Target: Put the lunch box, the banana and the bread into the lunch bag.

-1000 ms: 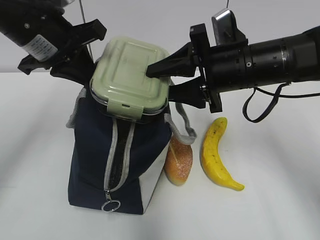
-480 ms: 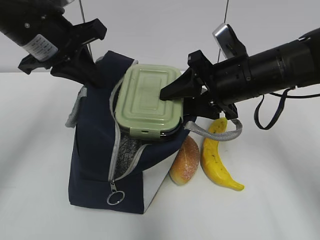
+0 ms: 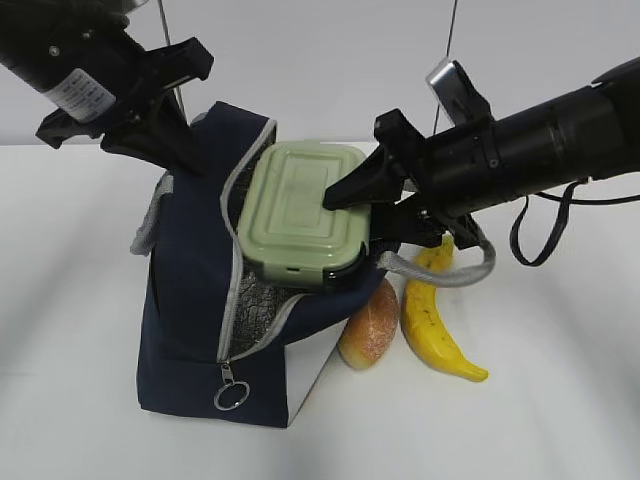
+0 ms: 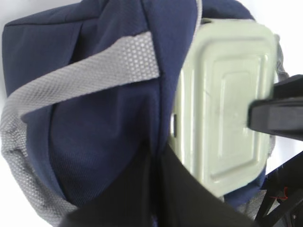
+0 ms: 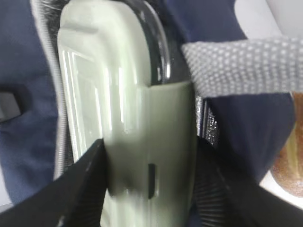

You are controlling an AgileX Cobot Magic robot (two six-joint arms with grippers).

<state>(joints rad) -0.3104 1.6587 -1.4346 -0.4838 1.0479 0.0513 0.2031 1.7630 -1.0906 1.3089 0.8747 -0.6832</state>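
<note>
My right gripper should keep lowering the box until it rests deep inside, because the lunch box's lower edge [image 3: 303, 274] is inside the bag's opening [image 3: 260, 310].
The navy lunch bag [image 3: 190, 330] stands on the table with its zipper open. My left gripper [image 3: 185, 150] is shut on the bag's top flap [image 4: 113, 127] and holds it up at the left. My right gripper [image 3: 345, 205] is shut on the green-lidded lunch box [image 3: 300, 210], which sits tilted and partly inside the bag's mouth. The box also shows in the left wrist view [image 4: 222, 104] and the right wrist view [image 5: 128, 123]. The bread [image 3: 368, 325] lies against the bag's right side. The banana [image 3: 430, 320] lies to the right of the bread.
A grey webbing handle [image 3: 440, 268] loops under my right arm, over the banana's top end. Another grey handle [image 3: 150, 225] hangs at the bag's left. The metal ring pull [image 3: 228, 397] hangs low on the bag's front. White table lies all around.
My right gripper has lowered the lunch box from above the bag into the open mouth. The bag's flap has opened wider and the ring pull hangs about as low as before. My left gripper has stayed in place.
</note>
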